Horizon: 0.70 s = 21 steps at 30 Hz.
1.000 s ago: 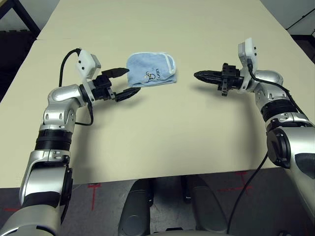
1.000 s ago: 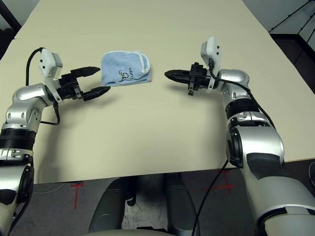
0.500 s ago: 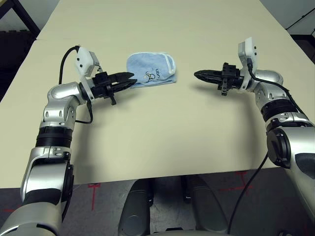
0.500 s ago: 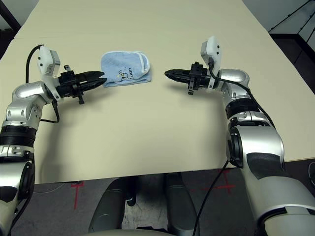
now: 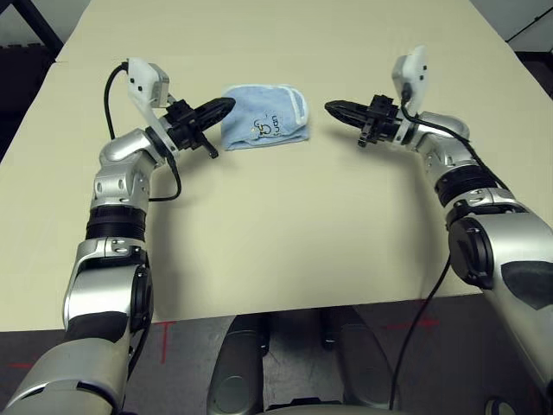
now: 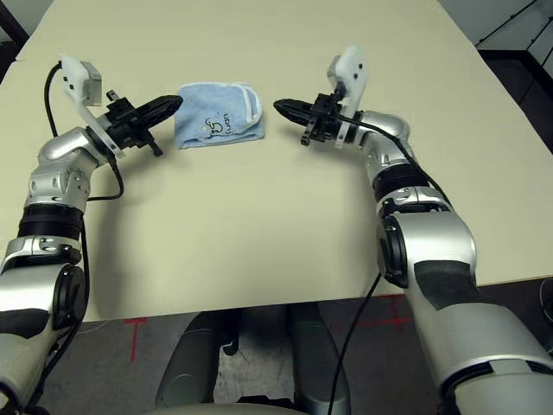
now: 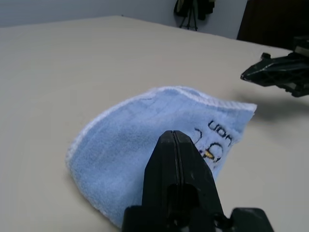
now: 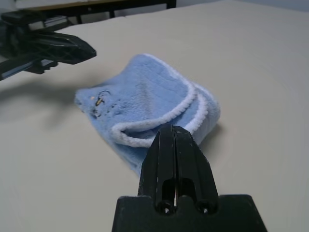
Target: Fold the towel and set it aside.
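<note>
My left gripper should press the folded towel's far corner (image 5: 232,90), alongside my right gripper, before I set the towel aside, because the towel's white-edged layers (image 5: 299,104) gape and stand up loosely.
The towel (image 5: 263,117) is a small light blue cloth with white edging and a dark emblem, lying folded on the beige table (image 5: 285,225) between my two arms. My left gripper (image 5: 226,104) is shut with nothing in it, and its tip hovers just at the towel's left edge. The left wrist view shows the closed fingers (image 7: 174,159) over the towel (image 7: 125,145). To the right of the towel, a short gap away, my right gripper (image 5: 330,107) points at it, shut and empty. The towel's layered white-edged side (image 8: 159,104) faces the right gripper.
The beige table stretches wide around the towel, with bare surface in front of it and behind it. Dark floor lies past the table's left and right edges. Black furniture legs (image 7: 193,9) stand beyond the left edge.
My left gripper went from open to shut and swung in toward the towel's left edge. The right gripper edged slightly nearer the towel. The camera view shifted too.
</note>
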Motion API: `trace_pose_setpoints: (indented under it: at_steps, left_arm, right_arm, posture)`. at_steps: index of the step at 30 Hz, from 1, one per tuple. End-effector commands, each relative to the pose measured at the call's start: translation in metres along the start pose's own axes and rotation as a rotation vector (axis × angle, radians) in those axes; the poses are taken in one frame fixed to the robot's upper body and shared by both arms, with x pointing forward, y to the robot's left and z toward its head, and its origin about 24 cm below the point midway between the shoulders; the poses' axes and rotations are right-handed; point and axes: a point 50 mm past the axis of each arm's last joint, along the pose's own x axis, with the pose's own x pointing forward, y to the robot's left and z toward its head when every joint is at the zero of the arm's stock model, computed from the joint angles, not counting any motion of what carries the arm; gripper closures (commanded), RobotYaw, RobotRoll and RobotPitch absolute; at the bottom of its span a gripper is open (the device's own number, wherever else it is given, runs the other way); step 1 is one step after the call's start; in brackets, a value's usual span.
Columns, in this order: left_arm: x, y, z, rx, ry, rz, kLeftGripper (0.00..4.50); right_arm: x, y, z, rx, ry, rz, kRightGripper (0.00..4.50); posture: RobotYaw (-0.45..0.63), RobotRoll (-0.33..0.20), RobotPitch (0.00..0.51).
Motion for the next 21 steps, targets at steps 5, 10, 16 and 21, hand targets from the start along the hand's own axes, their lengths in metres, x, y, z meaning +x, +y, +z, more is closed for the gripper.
trace_pose_setpoints:
  at_steps: [5, 10, 16, 21]
  left_arm:
    - [0.018, 0.002, 0.003, 0.026, 0.013, 0.030, 4.45]
    - [0.026, 0.001, 0.001, 0.029, 0.036, 0.026, 4.45]
    - [0.032, -0.006, -0.021, 0.019, 0.175, 0.008, 4.45]
    - [0.030, -0.004, -0.039, 0.018, 0.302, 0.079, 4.45]
  right_arm:
    - [0.019, 0.010, 0.004, 0.003, -0.006, 0.008, 4.50]
    - [0.035, 0.018, 0.006, -0.025, 0.030, 0.001, 4.50]
    - [0.055, 0.035, -0.009, -0.106, 0.209, -0.021, 4.50]
    - [0.057, 0.041, -0.029, -0.171, 0.389, -0.064, 4.50]
  posture:
    - [0.02, 0.000, 0.335]
    - [0.02, 0.000, 0.340]
    - [0.02, 0.000, 0.336]
    - [0.03, 0.000, 0.327]
